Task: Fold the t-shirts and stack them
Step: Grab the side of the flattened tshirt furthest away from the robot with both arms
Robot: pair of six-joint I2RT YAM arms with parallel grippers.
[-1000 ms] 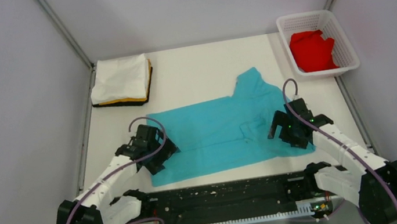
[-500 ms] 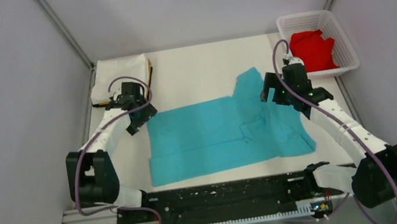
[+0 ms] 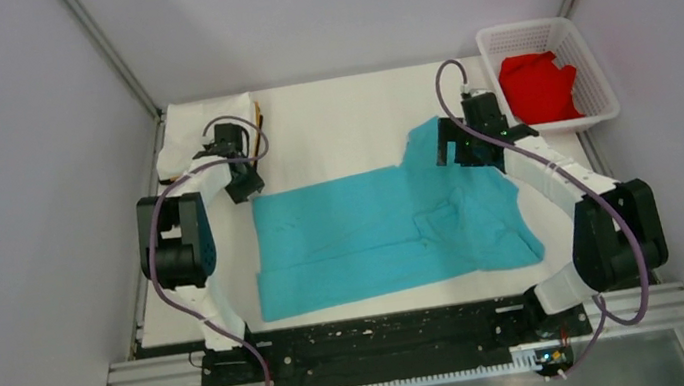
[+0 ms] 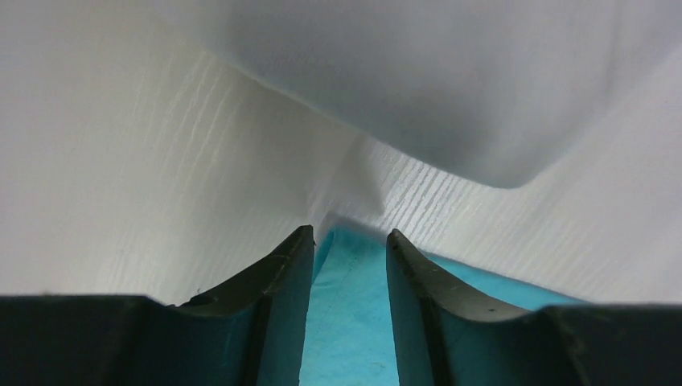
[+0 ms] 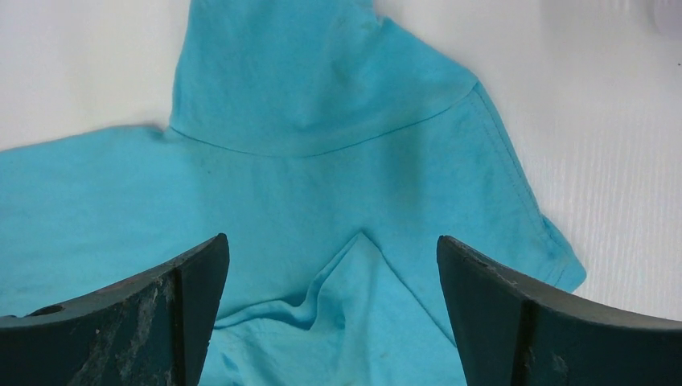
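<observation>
The t-shirt's near flap is lying flat along a straight edge (image 3: 339,256), so the turquoise t-shirt (image 3: 347,218) will turn into a flat strip when I fold its far side over.
A turquoise t-shirt (image 3: 374,234) lies spread flat on the white table. My left gripper (image 3: 244,182) is at the shirt's far-left corner. In the left wrist view the left gripper (image 4: 350,233) has narrowed jaws with a gap still showing, and the turquoise corner (image 4: 354,322) lies between them. My right gripper (image 3: 457,141) hovers wide open over the far sleeve. In the right wrist view the right gripper (image 5: 331,238) holds nothing above the turquoise cloth (image 5: 322,121). A folded white t-shirt (image 3: 206,131) rests on an orange-yellow one (image 3: 258,121) at the far left. A red t-shirt (image 3: 535,87) sits in the basket.
The white lattice basket (image 3: 537,25) stands at the far right corner. Grey walls close in the table on three sides. A black rail (image 3: 378,334) runs along the near edge. The left arm's cable loops over the folded stack.
Both arms swung from the shirt's near hem to its far side. The left gripper's jaws narrowed around the far-left corner. The right gripper stayed wide open.
</observation>
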